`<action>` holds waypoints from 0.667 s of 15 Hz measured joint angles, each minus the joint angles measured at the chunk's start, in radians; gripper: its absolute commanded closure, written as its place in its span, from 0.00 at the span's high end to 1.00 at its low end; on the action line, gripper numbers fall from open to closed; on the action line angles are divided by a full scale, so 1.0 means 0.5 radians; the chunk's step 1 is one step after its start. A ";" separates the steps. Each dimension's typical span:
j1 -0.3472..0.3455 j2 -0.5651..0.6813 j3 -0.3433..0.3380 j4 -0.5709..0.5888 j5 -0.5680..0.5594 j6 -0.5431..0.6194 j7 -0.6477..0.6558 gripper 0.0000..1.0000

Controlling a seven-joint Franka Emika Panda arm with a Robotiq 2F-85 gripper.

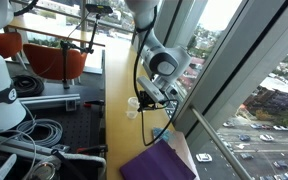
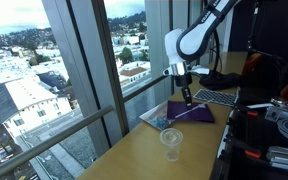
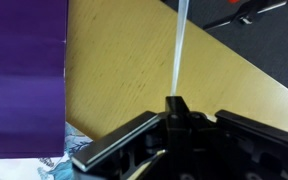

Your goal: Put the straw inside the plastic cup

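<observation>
I should lift the straw [image 3: 179, 45] and tilt my gripper until the straw slants down toward the plastic cup [image 2: 171, 145], because the straw now lies nearly level across my gripper's fingers.
My gripper [image 3: 176, 106] is shut on the straw [image 3: 179, 50], a thin whitish tube that runs from the fingertips straight away from the jaws in the wrist view. In both exterior views the gripper [image 1: 152, 92] [image 2: 187, 93] hangs above the wooden counter near the window. The clear plastic cup [image 2: 171, 143] stands upright on the counter, apart from the gripper, and it also shows small beside the arm [image 1: 133, 106]. The cup is out of the wrist view.
A purple cloth [image 2: 191, 113] [image 1: 160, 161] [image 3: 24, 70] lies on the counter under and beside the gripper. A small light-blue object [image 2: 164, 124] [image 1: 162, 133] sits at its edge. Window glass and its frame [image 2: 94, 70] run along the counter. Black cables [image 1: 39, 135] and gear lie on the room side.
</observation>
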 measured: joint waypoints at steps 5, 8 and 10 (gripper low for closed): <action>0.000 -0.018 0.039 0.346 0.362 -0.777 -0.064 0.00; -0.006 0.031 0.029 0.672 0.592 -1.214 -0.021 0.00; -0.014 0.095 0.007 0.913 0.737 -1.474 0.079 0.00</action>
